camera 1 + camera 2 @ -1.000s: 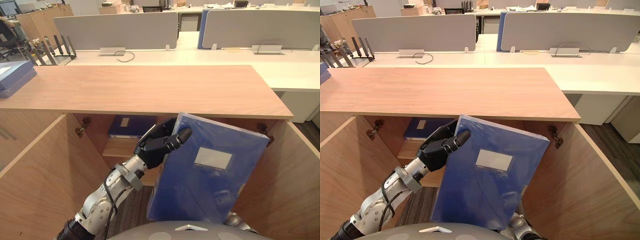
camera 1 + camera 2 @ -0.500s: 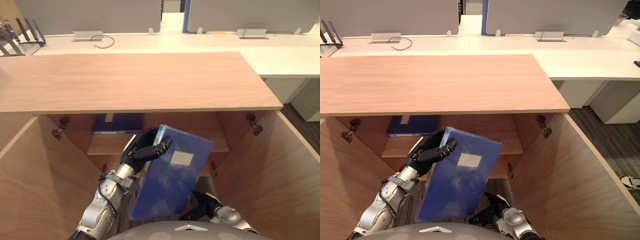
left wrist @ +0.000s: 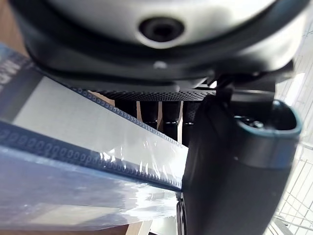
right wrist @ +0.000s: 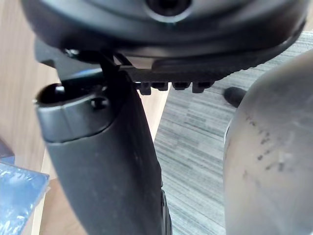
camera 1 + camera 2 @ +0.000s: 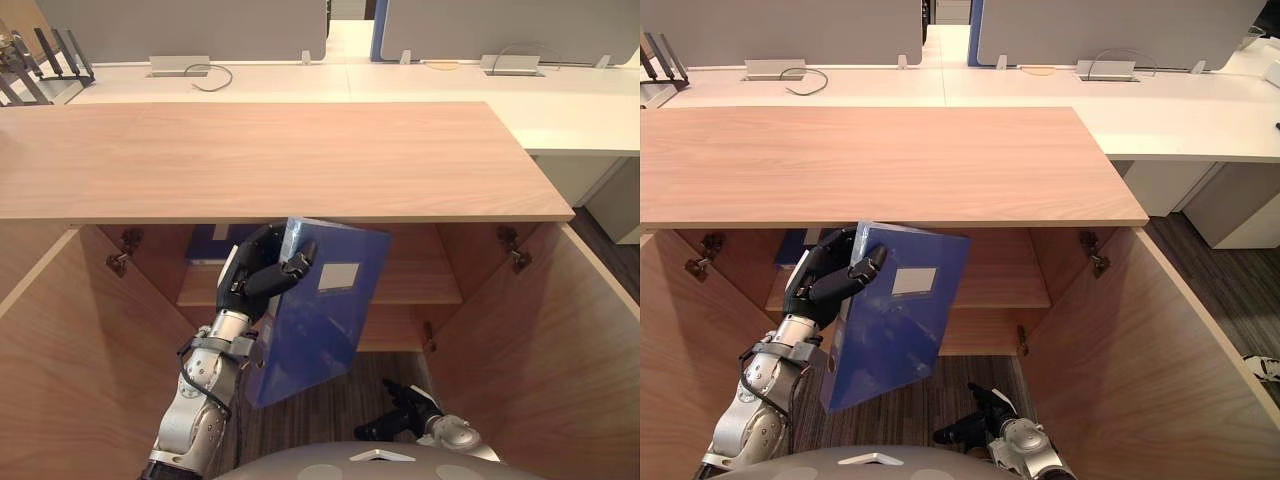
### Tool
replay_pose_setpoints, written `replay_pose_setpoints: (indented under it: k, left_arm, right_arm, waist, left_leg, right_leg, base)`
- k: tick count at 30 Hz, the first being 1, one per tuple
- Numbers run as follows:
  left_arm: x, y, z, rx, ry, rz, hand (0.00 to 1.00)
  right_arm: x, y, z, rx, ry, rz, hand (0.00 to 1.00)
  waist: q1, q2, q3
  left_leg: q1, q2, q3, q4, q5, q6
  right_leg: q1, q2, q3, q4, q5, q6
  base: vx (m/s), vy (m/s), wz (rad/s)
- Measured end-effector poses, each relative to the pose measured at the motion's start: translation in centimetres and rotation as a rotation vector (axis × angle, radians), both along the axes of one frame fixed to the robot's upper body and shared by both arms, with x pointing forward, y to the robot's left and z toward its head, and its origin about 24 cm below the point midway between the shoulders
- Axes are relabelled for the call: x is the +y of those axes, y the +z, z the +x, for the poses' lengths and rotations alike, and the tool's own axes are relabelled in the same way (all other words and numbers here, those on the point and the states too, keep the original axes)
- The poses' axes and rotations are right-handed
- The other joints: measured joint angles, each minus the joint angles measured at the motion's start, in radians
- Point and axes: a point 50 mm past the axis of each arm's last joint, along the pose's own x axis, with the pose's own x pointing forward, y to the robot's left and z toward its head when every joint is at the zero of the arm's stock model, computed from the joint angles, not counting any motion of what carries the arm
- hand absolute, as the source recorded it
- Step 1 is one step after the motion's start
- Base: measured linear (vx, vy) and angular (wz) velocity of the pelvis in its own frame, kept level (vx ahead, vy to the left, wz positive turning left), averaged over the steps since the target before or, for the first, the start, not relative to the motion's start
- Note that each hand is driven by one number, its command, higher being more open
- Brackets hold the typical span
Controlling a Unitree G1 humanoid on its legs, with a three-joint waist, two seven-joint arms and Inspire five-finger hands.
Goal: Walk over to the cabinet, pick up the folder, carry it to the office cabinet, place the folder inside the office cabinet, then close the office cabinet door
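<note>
My gripper will carry the blue folder [image 5: 325, 310] by its edge. The folder will stay flat and shut then, because it hangs by its corner with straight edges [image 5: 371, 300].
My left hand [image 5: 258, 280] is shut on the upper left corner of the blue folder [image 5: 320, 310], thumb over its front and fingers behind. The folder, with a white label [image 5: 340, 275], hangs tilted in front of the open office cabinet [image 5: 280, 160], its top edge just under the cabinet's top and above the inner shelf [image 5: 410, 285]. In the left wrist view the folder's edge [image 3: 73, 147] runs under the thumb [image 3: 234, 171]. My right hand [image 5: 405, 412] sits low over the floor, open, apart from the folder and holding nothing.
Both cabinet doors stand wide open, left [image 5: 60, 360] and right [image 5: 560, 350]. Another blue folder [image 5: 205, 245] lies on the shelf at the back left. White desks with grey dividers [image 5: 190, 30] stand behind the cabinet.
The left hand has moved the folder down and to the left, closer to the shelf. The right hand has come off the folder's lower edge and stays low.
</note>
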Motion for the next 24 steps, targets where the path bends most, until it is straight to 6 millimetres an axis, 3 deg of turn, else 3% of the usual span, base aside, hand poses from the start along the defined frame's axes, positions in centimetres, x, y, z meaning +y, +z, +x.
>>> replay_pose_setpoints:
  k: [6,10,18,24]
  left_arm:
    - [-0.3,0.3,0.0,-0.018,0.007,0.01,0.0]
    - [0.1,0.4,0.1,-0.026,0.018,0.013,0.0]
    - [0.7,1.3,-0.2,-0.078,-0.016,0.033,0.0]
    - [0.4,3.5,-0.5,-0.198,-0.093,0.044,0.0]
  right_arm:
    - [-0.2,0.7,-0.4,-0.046,-0.004,0.038,1.0]
    - [-1.5,2.0,0.3,-0.112,-0.02,0.059,1.0]
    - [-4.3,9.0,4.6,-0.413,0.101,0.148,1.0]
    - [-5.1,12.3,6.0,-0.509,0.169,0.221,1.0]
  waist:
    - [0.0,-0.01,-0.007]
    - [0.0,-0.021,-0.023]
    - [-0.001,-0.017,-0.034]
    - [-0.003,0.004,-0.051]
  left_leg:
    - [-0.012,0.004,-0.003,0.015,-0.001,0.0]
    - [-0.036,0.002,0.012,0.021,-0.002,0.0]
    - [-0.046,-0.001,0.037,0.03,-0.006,-0.003]
    - [-0.046,0.002,0.054,0.031,-0.011,-0.003]
  right_leg:
    - [-0.002,0.001,-0.001,0.0,0.002,-0.003]
    - [-0.03,0.002,0.013,0.0,0.008,-0.005]
    - [-0.053,0.016,0.039,0.001,0.016,-0.007]
    - [-0.061,0.021,0.054,0.001,0.018,-0.008]
  base:
    - [-0.03,-0.003,0.01]
    - [-0.02,0.009,-0.1]
    - [0.0,0.007,-0.1]
    - [0.0,0.006,-0.08]
